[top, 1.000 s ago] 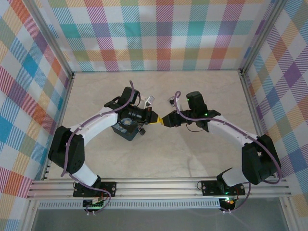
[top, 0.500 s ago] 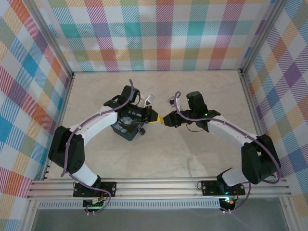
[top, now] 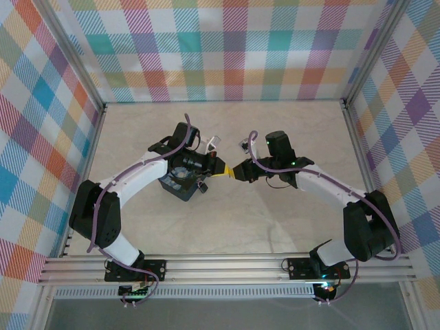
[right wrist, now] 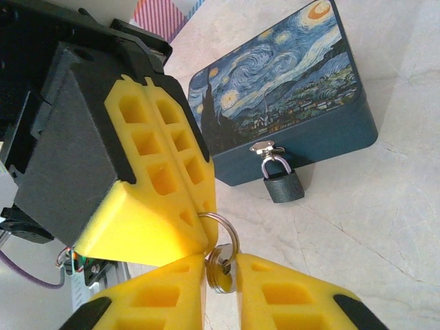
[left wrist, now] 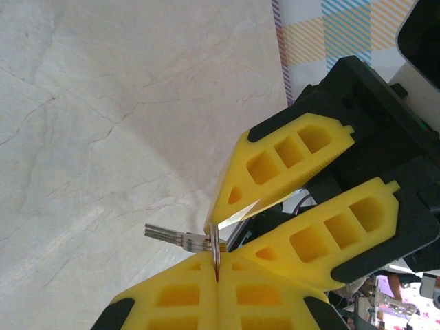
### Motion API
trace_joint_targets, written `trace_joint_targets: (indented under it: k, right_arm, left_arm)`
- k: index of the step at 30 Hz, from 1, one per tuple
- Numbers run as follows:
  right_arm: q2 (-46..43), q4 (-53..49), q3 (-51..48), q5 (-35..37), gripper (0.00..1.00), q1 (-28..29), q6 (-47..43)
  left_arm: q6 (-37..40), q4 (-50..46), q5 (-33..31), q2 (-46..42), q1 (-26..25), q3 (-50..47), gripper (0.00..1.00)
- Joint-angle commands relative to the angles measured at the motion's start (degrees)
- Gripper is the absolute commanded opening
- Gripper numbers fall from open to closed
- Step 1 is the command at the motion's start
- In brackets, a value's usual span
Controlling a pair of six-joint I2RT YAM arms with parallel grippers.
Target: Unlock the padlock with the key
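Note:
The keys (left wrist: 215, 249) are held by their ring in my left gripper, and their blades are crooked. My right gripper should hold the keys' ring while my left gripper takes the blades (left wrist: 163, 234).
A small dark padlock (right wrist: 283, 185) hangs shut on the hasp of a blue starry-night tin (right wrist: 275, 103). Above the table, the two grippers meet tip to tip just right of the tin (top: 180, 187). My left gripper (left wrist: 216, 265) is shut on a steel key ring (right wrist: 227, 230), and the key blades (left wrist: 168, 235) stick out sideways from it. My right gripper (right wrist: 221, 271) has its yellow fingers (left wrist: 289, 158) pressed on either side of the round key heads (right wrist: 223, 265) hanging on that ring. The padlock lies a short way beyond the keys, untouched.
Beige marble-patterned tabletop (top: 275, 220) spreads in front of and behind the arms. Plaid walls with metal posts (top: 89, 117) close the left, right and back sides. The tin sits under the left arm's wrist.
The right gripper's jaws have narrowed onto the key heads. Both arms and the tin have stayed almost where they were.

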Motion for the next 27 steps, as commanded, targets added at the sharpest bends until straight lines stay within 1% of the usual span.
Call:
trace_joint_targets:
  k: [1,2,4,8,10,13,16,19,22,27]
  right_arm:
    - [1.6,1.3,-0.3,1.0,0.14,0.4,-0.5]
    - [1.7,1.2,-0.3,1.3,0.11,0.3,-0.4]
    - [1.8,0.8,-0.1,1.8,0.08,0.4,-0.3]
    - [2.7,-0.8,0.8,2.2,0.05,0.3,1.4]
    - [3.8,-2.4,1.4,2.3,0.05,0.1,3.4]
    - [5.9,-2.6,1.1,0.9,0.04,-1.2,7.8]
    - [7.0,0.8,-1.0,-1.5,0.03,-3.3,14.6]
    - [6.8,5.2,-2.8,-3.7,0.03,-4.3,21.5]
    - [6.4,5.7,-2.5,-4.6,0.03,-4.4,24.9]
    - [7.3,7.4,-1.8,-7.2,0.03,-4.8,29.2]
  left_arm:
    - [0.6,1.2,4.8,-0.2,-1.2,2.0,0.00]
    - [0.6,1.1,4.7,-0.2,-1.3,2.0,0.00]
    - [0.6,1.1,4.7,-0.2,-1.3,2.1,0.00]
    - [1.5,-1.4,2.3,-0.2,-1.2,3.1,0.01]
    - [3.1,-4.0,0.1,0.0,-1.2,4.0,0.20]
    - [5.0,-6.5,-3.2,-0.2,-0.6,4.7,0.40]
    - [4.5,-5.6,-4.6,-1.0,0.3,3.6,0.49]
    - [2.3,-1.8,-5.4,-2.2,0.7,0.2,0.51]
    - [-1.1,2.6,-6.7,-3.3,1.2,-3.8,0.51]
    - [-13.0,16.6,-6.2,-4.3,1.8,-10.4,0.47]
